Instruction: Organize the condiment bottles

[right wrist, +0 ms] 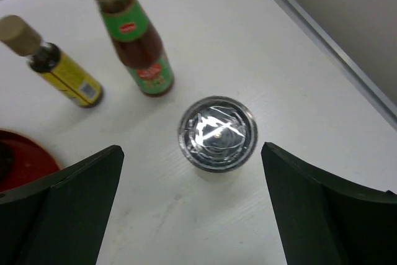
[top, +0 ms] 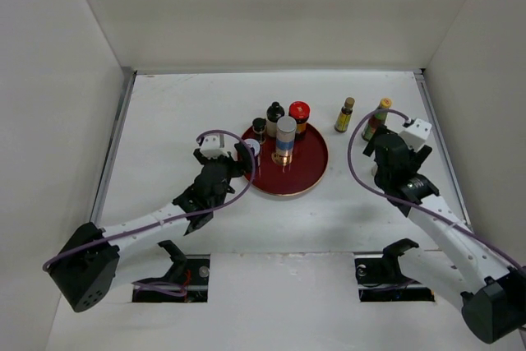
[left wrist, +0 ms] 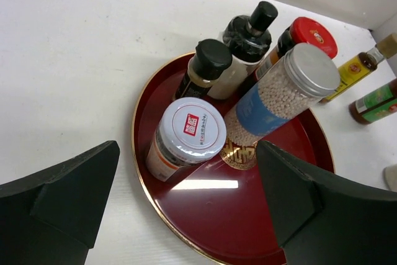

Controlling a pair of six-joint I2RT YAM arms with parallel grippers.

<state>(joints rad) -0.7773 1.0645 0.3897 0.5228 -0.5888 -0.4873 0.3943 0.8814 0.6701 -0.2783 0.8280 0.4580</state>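
The shiny grey-lidded jar (right wrist: 218, 164) stands between the right gripper's fingers, clear of the yellow-capped bottle, so the robot should keep moving that gripper in until its fingers are on either side of the lid (right wrist: 217, 132), then close it.
A round red tray (top: 306, 180) holds several bottles: a white-capped jar (left wrist: 188, 133), a tall grey-capped jar (left wrist: 282, 94), a small black-capped bottle (left wrist: 205, 66), a black bottle (left wrist: 248, 32) and a red-capped jar (left wrist: 305, 36). My left gripper (left wrist: 187, 147) is open above the tray's left side, with the white-capped jar (top: 251, 148) level with its fingertips and untouched. A brown-capped bottle (right wrist: 54, 61) and a yellow-capped bottle (right wrist: 135, 38) stand on the table. My right gripper (right wrist: 191, 148) is open above a shiny grey-lidded jar (right wrist: 217, 133), which is hidden in the top view.
The brown-capped bottle (top: 345, 114) and the yellow-capped bottle (top: 376, 119) stand right of the tray, just beyond the right gripper (top: 380, 144). A metal rail (right wrist: 329, 48) and white walls bound the table. The tray's edge (right wrist: 18, 153) shows left of the right gripper.
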